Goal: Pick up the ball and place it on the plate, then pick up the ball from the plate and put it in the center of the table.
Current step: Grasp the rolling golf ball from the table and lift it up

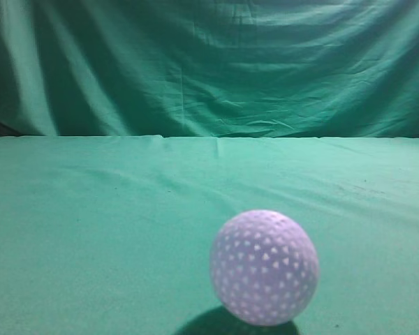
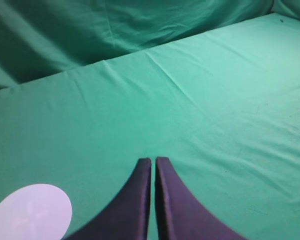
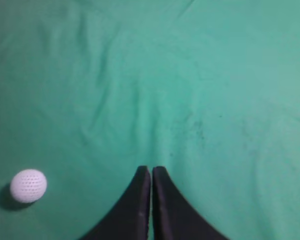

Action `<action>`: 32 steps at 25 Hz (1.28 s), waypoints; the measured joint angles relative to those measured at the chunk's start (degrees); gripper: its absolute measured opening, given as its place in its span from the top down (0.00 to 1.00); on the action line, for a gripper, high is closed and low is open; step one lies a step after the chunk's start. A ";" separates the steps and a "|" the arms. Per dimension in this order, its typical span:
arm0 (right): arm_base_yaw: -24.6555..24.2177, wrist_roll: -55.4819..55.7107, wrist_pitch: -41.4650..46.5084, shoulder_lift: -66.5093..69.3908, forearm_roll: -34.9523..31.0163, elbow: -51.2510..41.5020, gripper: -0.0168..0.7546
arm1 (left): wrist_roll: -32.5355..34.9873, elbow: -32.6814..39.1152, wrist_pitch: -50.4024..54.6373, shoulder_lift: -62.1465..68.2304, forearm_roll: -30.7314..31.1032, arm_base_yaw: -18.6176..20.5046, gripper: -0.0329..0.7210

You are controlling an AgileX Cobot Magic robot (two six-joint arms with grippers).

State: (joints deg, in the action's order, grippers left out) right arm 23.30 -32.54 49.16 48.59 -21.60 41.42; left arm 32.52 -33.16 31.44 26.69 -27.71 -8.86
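Observation:
I should go on moving my right gripper over the ball and open its shut fingers until they are on both sides of it, as the ball (image 1: 265,268) lies alone with open cloth (image 3: 85,185) up to that gripper.
The ball (image 1: 264,268), white-lilac and dimpled, rests on the teal cloth table (image 1: 91,209) close to the exterior camera. It also shows in the right wrist view (image 3: 28,185), low at the left. My right gripper (image 3: 151,169) is shut and empty, above the cloth, to the right of the ball and apart from it. My left gripper (image 2: 153,160) is shut and empty above the cloth. A smooth, pale round thing (image 2: 32,212) lies at the lower left of the left wrist view, left of the left gripper. Neither gripper shows in the exterior view.
A darker green draped curtain (image 1: 209,63) hangs behind the table's far edge; it also shows in the left wrist view (image 2: 65,35). The cloth has wrinkles and faint dark stains (image 3: 195,130).

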 joint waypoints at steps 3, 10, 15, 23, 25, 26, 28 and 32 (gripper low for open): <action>8.80 0.00 -0.62 5.83 0.84 0.69 0.98 | 0.00 0.00 2.29 -2.87 0.11 0.00 0.96; 23.50 -0.25 -5.88 17.74 2.17 0.84 0.98 | -4.56 0.00 6.61 -4.58 3.95 0.00 0.96; 30.01 -2.90 -7.79 24.40 2.34 0.82 0.65 | -5.89 0.00 7.17 -4.72 6.22 0.00 0.96; 32.69 -3.37 -11.83 32.18 2.34 0.86 0.14 | -6.64 0.00 7.07 -4.72 6.22 0.00 0.96; 32.78 -3.37 -12.85 33.93 2.34 0.86 0.14 | -6.63 0.00 7.07 -4.72 6.22 0.00 0.96; 32.78 -3.37 -13.44 34.98 2.34 0.86 0.14 | -6.63 0.00 7.07 -4.72 6.22 0.00 0.96; 32.78 -3.37 -14.18 37.05 2.34 0.86 0.14 | -6.66 0.00 7.07 -4.72 6.22 0.00 0.96; 32.78 -3.37 -17.05 39.56 2.34 0.86 0.14 | -6.78 0.00 7.07 -4.72 6.22 0.00 0.96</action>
State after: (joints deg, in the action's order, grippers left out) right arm 56.08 -35.92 32.10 88.15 -19.26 42.28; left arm 25.74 -33.16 38.52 21.97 -21.49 -8.86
